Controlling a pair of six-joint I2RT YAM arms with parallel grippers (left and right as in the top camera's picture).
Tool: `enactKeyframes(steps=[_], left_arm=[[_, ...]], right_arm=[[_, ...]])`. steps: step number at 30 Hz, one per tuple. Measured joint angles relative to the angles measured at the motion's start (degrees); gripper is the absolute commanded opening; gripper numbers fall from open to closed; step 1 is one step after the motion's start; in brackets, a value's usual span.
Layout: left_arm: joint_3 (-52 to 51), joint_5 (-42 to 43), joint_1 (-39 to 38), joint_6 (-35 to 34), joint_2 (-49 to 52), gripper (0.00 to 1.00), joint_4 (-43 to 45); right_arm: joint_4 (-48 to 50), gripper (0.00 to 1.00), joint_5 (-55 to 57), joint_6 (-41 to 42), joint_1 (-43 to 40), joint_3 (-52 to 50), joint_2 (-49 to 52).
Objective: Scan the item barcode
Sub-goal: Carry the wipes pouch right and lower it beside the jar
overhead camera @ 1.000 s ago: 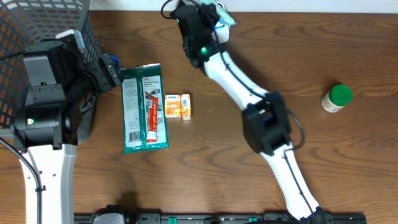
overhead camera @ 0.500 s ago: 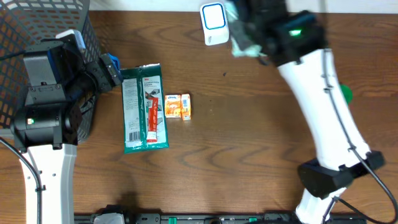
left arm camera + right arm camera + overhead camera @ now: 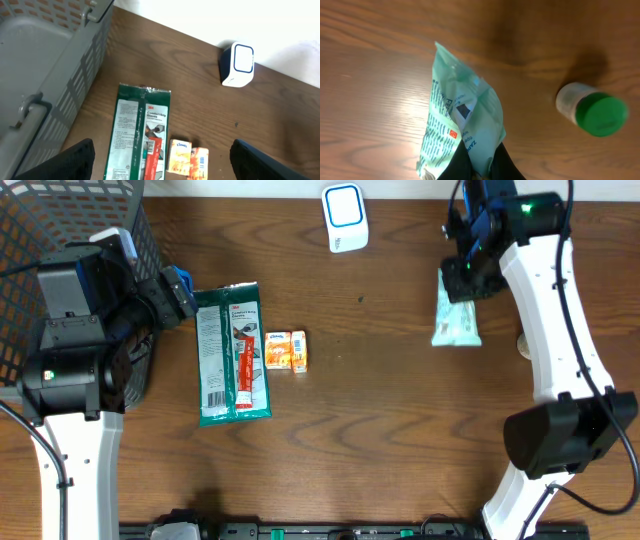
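The wood is clear from the pale green pouch point(image 3: 457, 323) to the green-capped bottle, so my right gripper should keep lowering the pouch and let go beside the bottle.
A pale green pouch point(image 3: 456, 320) with printed text hangs at the right of the table, and my right gripper point(image 3: 468, 278) is shut on its top end. In the right wrist view the pouch point(image 3: 462, 120) dangles over the wood from my pinching gripper point(image 3: 481, 164), next to a green-capped bottle point(image 3: 592, 110). The white scanner point(image 3: 343, 218) with a blue-framed window stands at the back centre, also seen in the left wrist view point(image 3: 236, 64). My left gripper point(image 3: 176, 290) is open at the left by the basket, holding nothing, its fingers point(image 3: 75, 160) spread wide.
A green glove package point(image 3: 232, 352) and two small orange tissue packs point(image 3: 285, 350) lie left of centre. A grey mesh basket point(image 3: 70, 220) fills the back left corner. The bottle is mostly hidden by the right arm in the overhead view.
My right arm has swung from the scanner at the back centre to the right side, carrying the pouch, which now hangs lower. The left arm has not moved.
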Motion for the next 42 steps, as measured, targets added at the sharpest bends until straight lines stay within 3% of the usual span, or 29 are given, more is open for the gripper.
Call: enactKeyframes(steps=[9, 16, 22, 33, 34, 35, 36, 40, 41, 42], left_arm=[[0.0, -0.02, 0.0, 0.0, 0.0, 0.87, 0.02], [0.0, 0.0, 0.0, 0.0, 0.0, 0.87, 0.02], [0.0, 0.0, 0.0, 0.0, 0.0, 0.87, 0.0], [0.0, 0.0, 0.0, 0.0, 0.0, 0.87, 0.02], [0.0, -0.02, 0.0, 0.0, 0.0, 0.87, 0.0], [0.0, -0.02, 0.0, 0.0, 0.0, 0.87, 0.0], [0.0, -0.02, 0.0, 0.0, 0.0, 0.87, 0.02], [0.0, 0.0, 0.0, 0.0, 0.0, 0.87, 0.0], [0.0, -0.02, 0.0, 0.0, 0.0, 0.87, 0.02], [0.0, -0.02, 0.0, 0.0, 0.0, 0.87, 0.0]], right_arm=[[22.82, 0.01, 6.69, 0.72, -5.46, -24.5, 0.55], [43.17, 0.01, 14.97, -5.16, -8.92, -39.45, 0.96], [52.37, 0.01, 21.2, -8.68, -11.91, -44.04, 0.81], [59.17, 0.01, 23.61, -10.47, -15.52, -44.96, 0.81], [59.54, 0.04, 23.58, -10.56, -15.74, -44.98, 0.81], [59.91, 0.16, 23.56, -10.6, -16.0, -45.0, 0.81], [60.33, 0.36, 23.61, -10.34, -16.31, -45.0, 0.81], [62.27, 0.93, 23.82, -10.86, -16.81, -45.05, 0.83], [62.97, 0.99, 23.89, -10.84, -16.87, -45.05, 0.83], [63.6, 0.99, 24.02, -10.88, -16.87, -45.05, 0.83]])
